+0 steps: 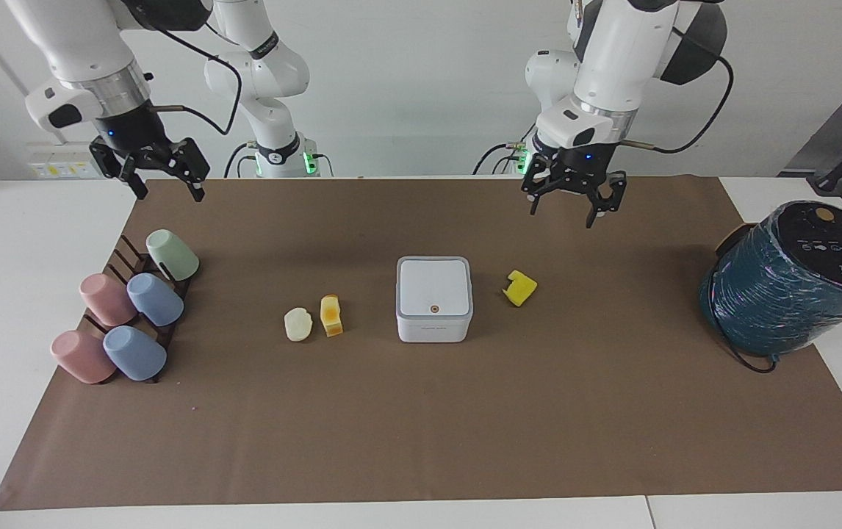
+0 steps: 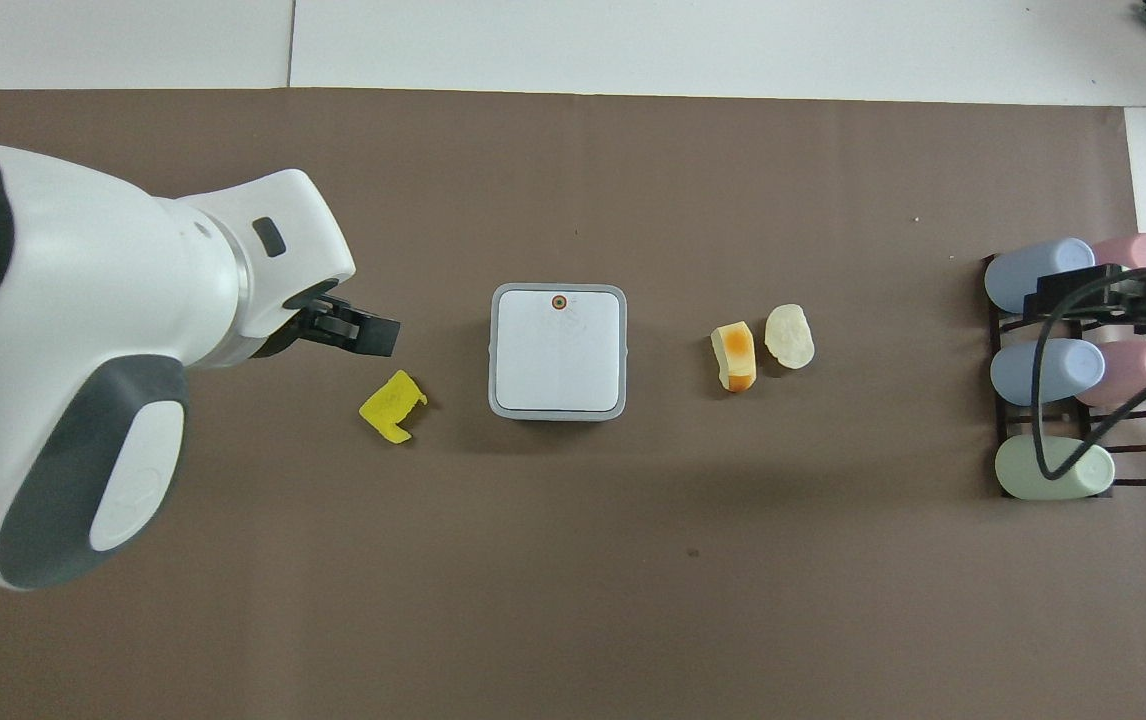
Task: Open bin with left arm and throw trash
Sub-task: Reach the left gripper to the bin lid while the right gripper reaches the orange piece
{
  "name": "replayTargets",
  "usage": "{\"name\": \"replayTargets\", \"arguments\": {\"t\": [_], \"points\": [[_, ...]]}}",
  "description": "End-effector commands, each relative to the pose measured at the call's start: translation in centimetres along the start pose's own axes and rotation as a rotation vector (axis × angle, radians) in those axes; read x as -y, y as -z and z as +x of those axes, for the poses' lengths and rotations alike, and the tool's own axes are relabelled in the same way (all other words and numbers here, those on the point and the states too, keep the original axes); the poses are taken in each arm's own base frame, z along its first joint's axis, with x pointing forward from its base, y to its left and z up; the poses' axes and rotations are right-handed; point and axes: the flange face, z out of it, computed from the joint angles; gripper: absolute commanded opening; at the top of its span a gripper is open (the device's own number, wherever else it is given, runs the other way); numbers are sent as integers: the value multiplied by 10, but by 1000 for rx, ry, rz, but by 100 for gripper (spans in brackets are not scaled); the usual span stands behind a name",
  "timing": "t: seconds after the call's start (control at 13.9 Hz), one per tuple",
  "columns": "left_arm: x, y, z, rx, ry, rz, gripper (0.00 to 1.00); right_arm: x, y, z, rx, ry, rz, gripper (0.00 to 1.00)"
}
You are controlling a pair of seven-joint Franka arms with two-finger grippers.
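The bin is shut and loose pieces of trash (image 2: 734, 356) lie around it, so I should expect more trash to be hidden under the lid (image 2: 558, 352).
The bin (image 1: 433, 297) is a white box with a grey-rimmed lid, shut, in the middle of the brown mat; it also shows in the overhead view (image 2: 558, 350). The bright yellow chunk (image 1: 519, 287) (image 2: 392, 406) lies beside it toward the left arm's end. The orange-yellow block (image 1: 331, 315) (image 2: 735, 356) and the cream lump (image 1: 297, 324) (image 2: 789, 336) lie toward the right arm's end. My left gripper (image 1: 566, 209) (image 2: 358, 333) is open and empty, in the air over the mat near the yellow chunk. My right gripper (image 1: 164, 187) is open and empty, above the cup rack.
Several pastel cups lie on a dark rack (image 1: 127, 316) (image 2: 1063, 370) at the right arm's end. A big teal wrapped cylinder (image 1: 788, 283) stands at the left arm's end; the left arm hides it in the overhead view.
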Motion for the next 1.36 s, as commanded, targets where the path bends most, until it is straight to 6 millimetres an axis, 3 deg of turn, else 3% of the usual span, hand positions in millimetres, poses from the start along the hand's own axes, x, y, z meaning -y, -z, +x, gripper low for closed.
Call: {"name": "replayTargets", "arguments": {"t": [0.0, 0.07, 0.14, 0.29, 0.43, 0.72, 0.93, 1.22, 1.29], "points": [[-27, -39, 16, -29, 59, -12, 100, 38, -59, -8, -18, 50, 29, 100], [-41, -55, 24, -57, 115, -22, 87, 51, -86, -4, 3, 56, 25, 100], [-59, -69, 31, -93, 181, -40, 65, 64, -110, 2, -2, 70, 26, 100], [-76, -86, 35, -122, 258, -60, 41, 86, -160, 5, 5, 101, 22, 100], [-82, -97, 32, -163, 266, -76, 0, 115, -207, -3, -2, 145, 24, 100], [-95, -113, 31, -228, 237, -101, 0, 145, -263, -26, -14, 183, 27, 100], [-97, -130, 36, -246, 248, -109, 0, 154, -285, -25, -31, 197, 27, 100], [-118, -161, 34, -222, 221, -110, 0, 162, -302, -29, -32, 174, 28, 73], [-121, -170, 34, -211, 218, -108, 0, 176, -309, -34, -28, 192, 29, 63]]}}
